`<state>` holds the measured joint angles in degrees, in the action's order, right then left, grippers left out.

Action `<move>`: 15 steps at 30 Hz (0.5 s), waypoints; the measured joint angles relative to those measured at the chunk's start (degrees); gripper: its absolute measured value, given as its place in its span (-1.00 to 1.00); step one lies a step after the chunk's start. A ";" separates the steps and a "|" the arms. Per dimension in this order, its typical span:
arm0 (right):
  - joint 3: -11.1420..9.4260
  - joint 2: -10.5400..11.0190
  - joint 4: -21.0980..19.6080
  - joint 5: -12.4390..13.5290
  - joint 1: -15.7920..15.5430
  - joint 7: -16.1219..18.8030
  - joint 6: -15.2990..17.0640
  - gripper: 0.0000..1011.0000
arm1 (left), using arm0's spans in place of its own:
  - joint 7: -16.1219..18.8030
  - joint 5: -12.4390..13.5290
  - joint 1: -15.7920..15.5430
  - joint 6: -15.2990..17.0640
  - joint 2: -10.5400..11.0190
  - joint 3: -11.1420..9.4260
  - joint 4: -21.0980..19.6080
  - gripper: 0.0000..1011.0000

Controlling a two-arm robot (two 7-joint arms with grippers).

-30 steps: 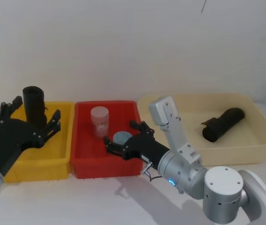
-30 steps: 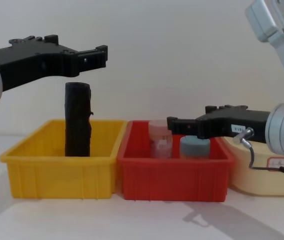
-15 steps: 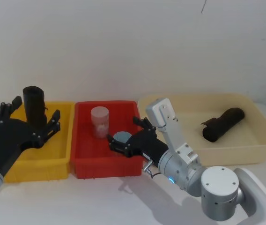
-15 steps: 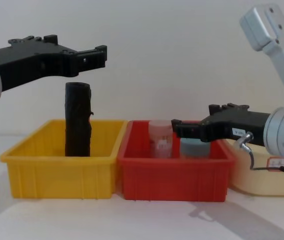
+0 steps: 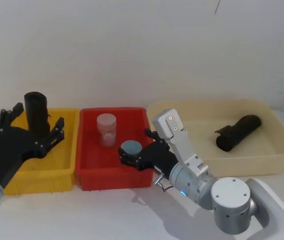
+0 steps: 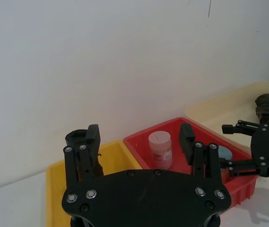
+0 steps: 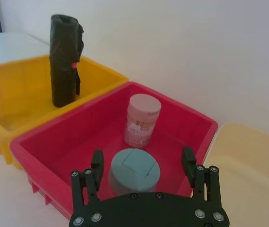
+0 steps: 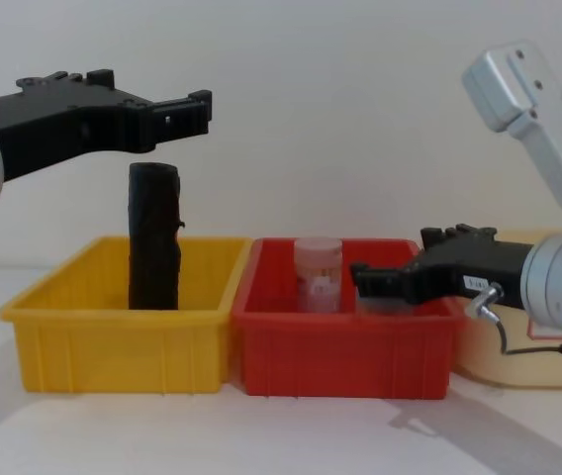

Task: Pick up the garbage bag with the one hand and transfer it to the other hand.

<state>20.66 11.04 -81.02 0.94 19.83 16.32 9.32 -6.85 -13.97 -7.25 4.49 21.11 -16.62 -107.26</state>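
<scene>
The flap seam in the jar's blue-grey lid (image 7: 141, 163) sits flush. So the lid will stay closed and bring the whole jar (image 7: 134, 176) with it when I lift.
The garbage bag (image 5: 36, 112) is a tight black roll standing upright at the back of the yellow bin (image 5: 67, 150); a small red label mark shows on the garbage bag (image 7: 63, 61) in the right wrist view. My left gripper (image 5: 37, 120), on the arm with the green ring, hovers open just above the roll's top, clear of the garbage bag (image 8: 153, 237) in the chest view. My right gripper (image 5: 134, 147), on the blue-ringed arm, is open and low over the red bin (image 5: 89, 150), holding nothing.
The red bin holds a pink jar (image 5: 106, 129) and a blue-grey lidded jar (image 5: 130, 146), which sits between the right fingers. A plain black roll (image 5: 238, 131) lies in the cream tub (image 5: 262, 160) at the right. A white wall stands behind the bins.
The right gripper has drawn back to the right and sunk lower over the red bin. The left gripper and the garbage bag have not moved.
</scene>
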 joint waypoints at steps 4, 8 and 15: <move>-0.09 -0.18 0.54 -0.03 0.28 0.00 0.61 0.98 | 0.00 0.00 0.00 0.00 0.00 0.00 0.00 0.98; -0.25 -0.42 1.15 0.03 0.65 0.09 1.48 0.98 | 0.00 0.00 0.00 0.00 0.00 0.00 0.00 0.98; -0.36 -0.66 1.69 0.61 1.08 0.51 2.69 0.98 | 0.00 0.00 0.00 0.00 0.00 0.00 0.00 0.98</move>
<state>20.30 10.38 -79.33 1.55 20.91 16.83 12.01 -6.85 -13.97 -7.25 4.49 21.11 -16.62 -107.26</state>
